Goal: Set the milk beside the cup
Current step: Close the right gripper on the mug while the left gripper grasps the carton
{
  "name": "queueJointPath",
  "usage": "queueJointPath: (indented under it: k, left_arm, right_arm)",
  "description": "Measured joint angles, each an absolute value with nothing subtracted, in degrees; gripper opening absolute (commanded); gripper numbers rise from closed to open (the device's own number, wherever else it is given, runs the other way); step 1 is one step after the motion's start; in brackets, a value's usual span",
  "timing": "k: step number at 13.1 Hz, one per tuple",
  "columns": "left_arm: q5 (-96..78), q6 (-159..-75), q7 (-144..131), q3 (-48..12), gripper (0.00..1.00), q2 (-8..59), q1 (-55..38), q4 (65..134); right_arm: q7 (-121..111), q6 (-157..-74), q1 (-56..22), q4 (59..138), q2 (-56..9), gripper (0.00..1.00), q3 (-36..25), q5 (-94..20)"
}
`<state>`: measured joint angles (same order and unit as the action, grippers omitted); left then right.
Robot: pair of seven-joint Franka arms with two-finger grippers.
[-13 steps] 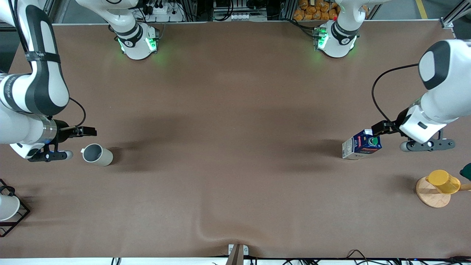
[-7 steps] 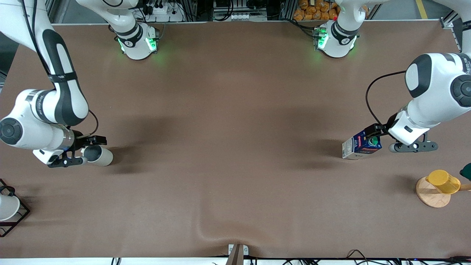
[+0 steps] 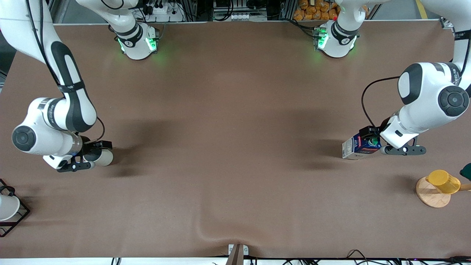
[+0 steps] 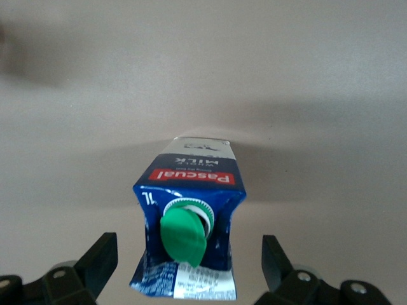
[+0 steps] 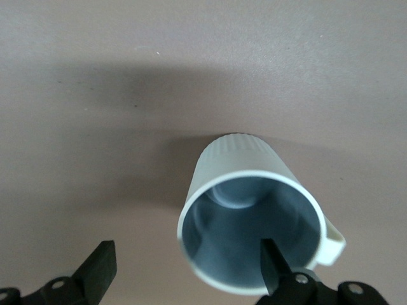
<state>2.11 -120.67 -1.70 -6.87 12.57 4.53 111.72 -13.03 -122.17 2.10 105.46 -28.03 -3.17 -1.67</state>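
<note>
The milk (image 3: pixel 361 147) will pinch in at the top and stay straight below my gripper when I carry it, because the gable's sides (image 4: pixel 146 239) fold inward.
The milk (image 3: pixel 355 146), a dark-blue and white carton with a green cap, stands toward the left arm's end of the table. My left gripper (image 3: pixel 369 137) is open and low over its top. In the left wrist view the carton's gable and cap (image 4: pixel 184 235) lie between the spread fingers (image 4: pixel 102 260), untouched. The beige cup (image 3: pixel 105 158) stands toward the right arm's end. My right gripper (image 3: pixel 97 147) is open over its rim. In the right wrist view one finger (image 5: pixel 275 264) is inside the cup's grey mouth (image 5: pixel 254 216) and the other is outside the wall.
A yellow cup (image 3: pixel 442 181) sits on a wooden disc (image 3: pixel 430 197) near the left arm's end, nearer the camera than the milk. A white cup in a black wire rack (image 3: pixel 7 209) sits at the right arm's end. The table cover has a wrinkle (image 3: pixel 220 232).
Both arms have come down and moved in. The left gripper went from beside the milk to around its top. The right gripper went from beside the cup to straddle its rim.
</note>
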Motion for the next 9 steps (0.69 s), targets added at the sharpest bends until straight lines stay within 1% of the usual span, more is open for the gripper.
queueJointPath:
  k: [3, 5, 6, 7, 9]
  left_arm:
    - [2.1, -122.1, -0.2, -6.9, 1.0, 13.9, 4.5, 111.7]
    - [2.1, -122.4, 0.2, -6.9, 0.94, 14.4, 4.5, 111.7]
    - [2.1, -122.4, 0.3, -6.9, 0.91, 14.5, 4.5, 111.7]
    - [2.1, -122.4, 0.3, -6.9, 0.9, 14.7, 4.5, 111.7]
    - [2.1, -122.5, 0.3, -6.9, 0.89, 14.9, 4.3, 111.6]
  right_arm:
    - [-14.3, -123.7, 2.0, 104.2, -30.1, 1.0, -3.1, -1.7]
    - [-16.1, -126.2, 2.1, 104.0, -31.5, 1.0, -3.2, -1.7]
    - [-16.7, -127.3, 2.1, 104.0, -32.2, 0.51, -3.2, -1.7]
    - [-17.1, -128.3, 2.2, 103.8, -32.7, 0.01, -3.4, -1.4]
    - [-18.7, -128.5, 2.4, 103.0, -32.8, 0.0, -3.7, -1.2]
